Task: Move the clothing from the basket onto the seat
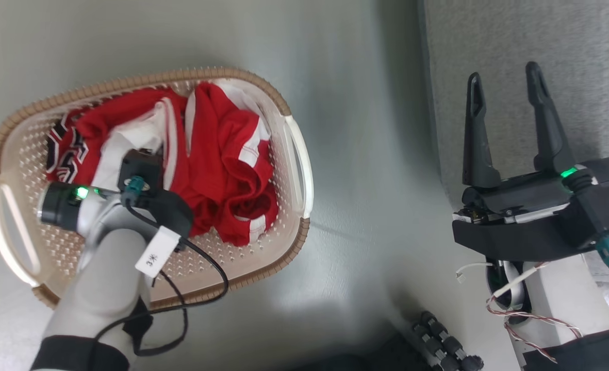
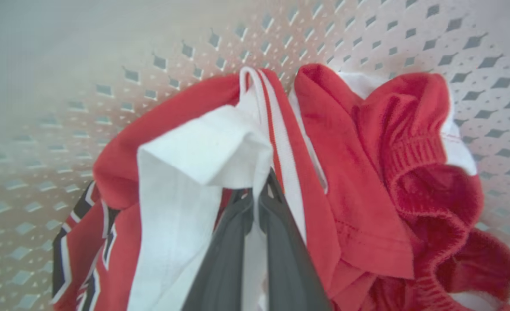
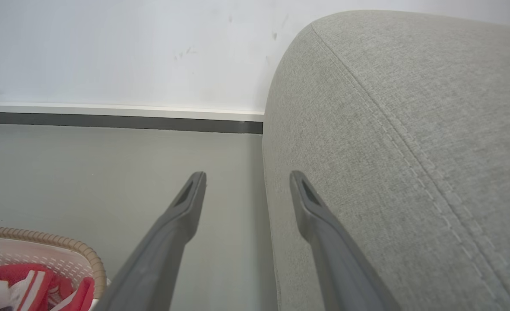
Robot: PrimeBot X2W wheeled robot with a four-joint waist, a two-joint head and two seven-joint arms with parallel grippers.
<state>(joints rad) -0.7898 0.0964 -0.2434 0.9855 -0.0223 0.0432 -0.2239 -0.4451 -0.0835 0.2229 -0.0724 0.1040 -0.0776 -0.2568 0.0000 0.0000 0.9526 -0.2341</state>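
Observation:
The crumpled piece's white edge shows that it is separate from the lettered piece. The lettered piece will come up by itself when I lift it.
The cream basket with its brown rim stands on the floor at the left. It holds the red clothing: a crumpled piece with white trim, and to its left one with dark lettering. My left arm reaches down into the basket. In the left wrist view my left gripper is shut on a fold of white and red cloth, inside the basket. My right gripper stands open and holds nothing, at the edge of the grey seat. The seat lies just right of that gripper.
Bare grey floor lies between basket and seat. A white wall with a dark baseboard runs behind. A black cable loops off my left forearm over the basket's near rim. Dark parts of my base show at the bottom.

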